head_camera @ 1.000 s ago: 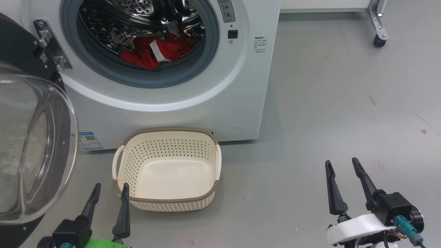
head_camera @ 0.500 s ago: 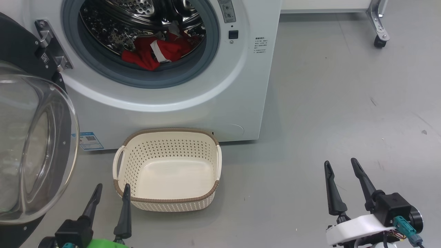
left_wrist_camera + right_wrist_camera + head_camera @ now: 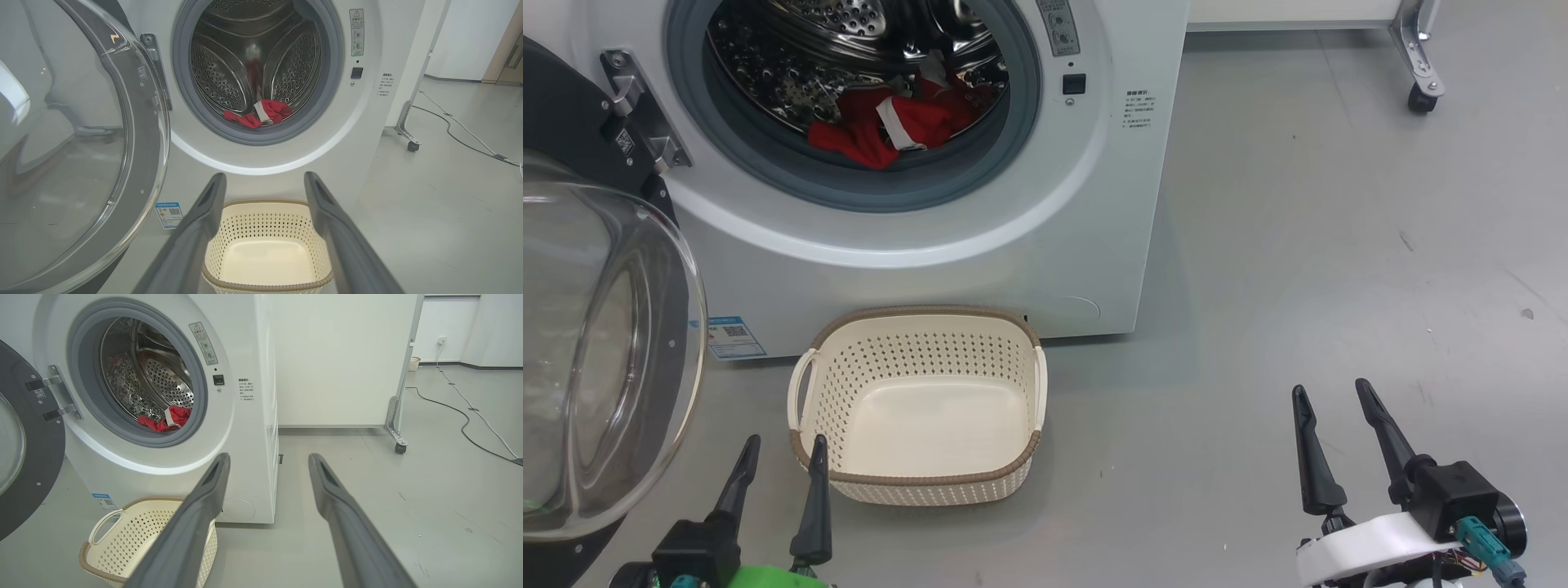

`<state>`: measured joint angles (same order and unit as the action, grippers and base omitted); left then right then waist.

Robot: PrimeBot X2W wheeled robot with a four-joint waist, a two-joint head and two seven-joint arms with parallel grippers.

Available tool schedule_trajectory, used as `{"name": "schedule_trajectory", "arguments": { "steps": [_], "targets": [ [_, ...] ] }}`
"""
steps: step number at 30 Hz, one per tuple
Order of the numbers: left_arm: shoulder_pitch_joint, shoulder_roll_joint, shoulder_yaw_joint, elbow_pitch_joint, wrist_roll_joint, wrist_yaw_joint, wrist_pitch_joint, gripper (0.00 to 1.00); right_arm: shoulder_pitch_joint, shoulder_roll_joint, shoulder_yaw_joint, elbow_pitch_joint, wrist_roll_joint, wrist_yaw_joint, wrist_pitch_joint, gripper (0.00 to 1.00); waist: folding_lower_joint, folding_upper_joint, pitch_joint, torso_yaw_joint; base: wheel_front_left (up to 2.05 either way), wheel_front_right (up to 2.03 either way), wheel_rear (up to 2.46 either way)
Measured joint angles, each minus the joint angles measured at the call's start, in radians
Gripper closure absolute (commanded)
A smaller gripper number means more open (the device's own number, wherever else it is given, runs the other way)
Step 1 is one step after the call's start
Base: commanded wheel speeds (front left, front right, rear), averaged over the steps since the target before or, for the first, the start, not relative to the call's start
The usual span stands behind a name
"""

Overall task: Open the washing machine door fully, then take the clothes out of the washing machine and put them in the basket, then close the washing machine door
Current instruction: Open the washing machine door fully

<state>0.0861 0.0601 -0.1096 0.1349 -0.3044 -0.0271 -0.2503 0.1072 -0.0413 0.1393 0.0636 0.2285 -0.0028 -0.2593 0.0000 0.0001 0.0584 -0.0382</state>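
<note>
The trimmed piece (image 3: pixel 926 121) will come out by itself when I pull and leave another behind, because the white trim (image 3: pixel 895 123) splits the red clothes into separate lumps.
The white washing machine (image 3: pixel 1013 245) stands with its door (image 3: pixel 596 343) swung out to the left, glass bowl facing me. Red clothes (image 3: pixel 890 126) with white trim lie at the bottom of the steel drum, also seen as clothes (image 3: pixel 261 114) and clothes (image 3: pixel 165 418). The cream basket (image 3: pixel 918 482) sits on the floor in front of the machine with nothing in it. My left gripper (image 3: pixel 780 445) is open just before the basket's near left corner. My right gripper (image 3: pixel 1327 392) is open over bare floor at the lower right, holding nothing.
A white panel on a wheeled frame (image 3: pixel 1421 77) stands right of the machine. Cables (image 3: pixel 470 412) run across the grey floor further right. The open door (image 3: pixel 81 155) takes up the space on the left.
The picture has shifted slightly, so the camera moved a little. Both grippers stay open in nearly the same places; the clothes and basket have not moved.
</note>
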Motion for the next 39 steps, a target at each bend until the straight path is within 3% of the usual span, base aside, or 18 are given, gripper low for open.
{"name": "schedule_trajectory", "arguments": {
  "steps": [39],
  "targets": [
    [-0.004,-0.001,-0.003,-0.003,0.001,0.004,0.000,0.00,0.000,0.001,-0.001,0.000,-0.006,0.001,0.000,0.00,0.0000,0.0000,0.003,-0.003,0.79,-0.79,0.00]
  ]
}}
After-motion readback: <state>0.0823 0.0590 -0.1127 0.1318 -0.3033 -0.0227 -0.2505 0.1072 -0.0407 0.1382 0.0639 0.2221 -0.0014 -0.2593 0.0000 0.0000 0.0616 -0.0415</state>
